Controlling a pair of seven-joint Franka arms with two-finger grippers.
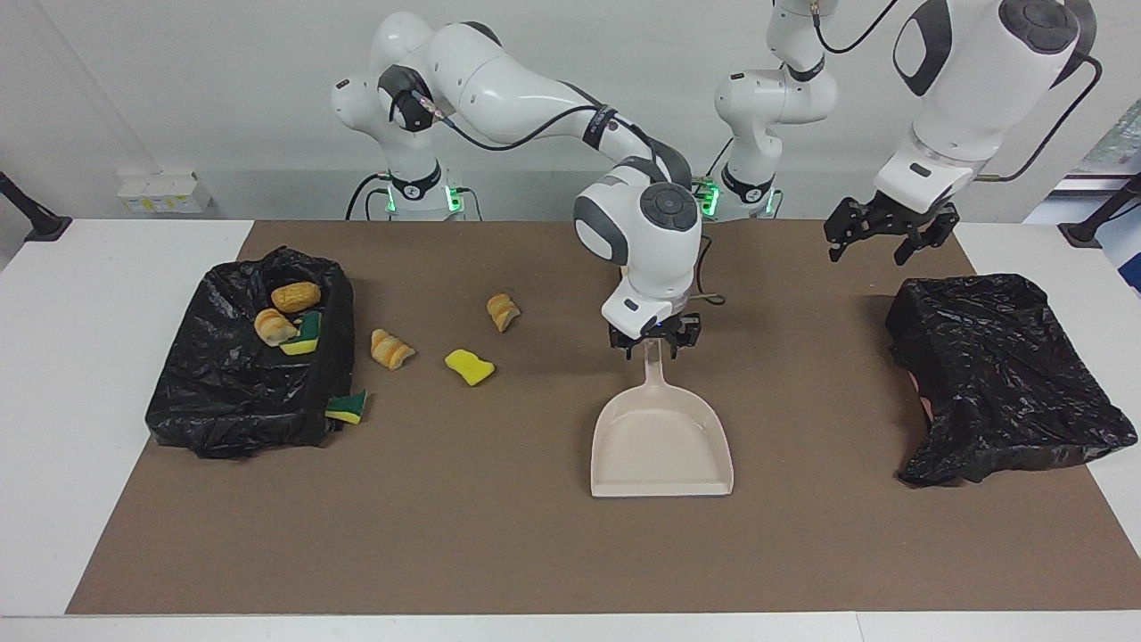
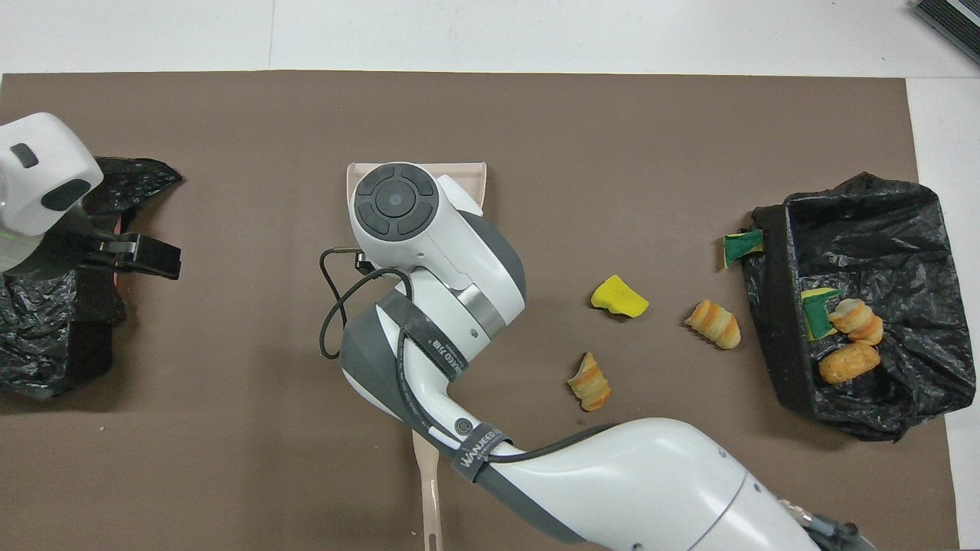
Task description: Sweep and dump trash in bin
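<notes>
I expect the sponge to come free when I sweep it into the dustpan, because the green-layered sponge (image 2: 741, 247) sticks out past the bin's black liner (image 2: 761, 228).
A beige dustpan (image 1: 661, 441) lies flat mid-mat, its handle pointing toward the robots. My right gripper (image 1: 655, 343) stands just over the handle's end, jaws open on either side of it. In the overhead view the right wrist covers most of the dustpan (image 2: 467, 177). Loose trash lies on the mat toward the right arm's end: two bread chunks (image 1: 502, 312) (image 1: 390, 348), a yellow sponge bit (image 1: 469, 366) and a green-layered sponge (image 1: 348, 407) against the bin (image 1: 223, 401). The black-lined bin holds bread chunks (image 1: 295, 296) and a sponge. My left gripper (image 1: 878, 239) hangs open in the air.
A second black-bagged box (image 1: 998, 374) sits at the left arm's end, below and beside the left gripper. A thin beige handle (image 2: 427, 490) lies on the mat nearer to the robots than the dustpan, partly under the right arm. The brown mat (image 1: 499, 535) covers the table's middle.
</notes>
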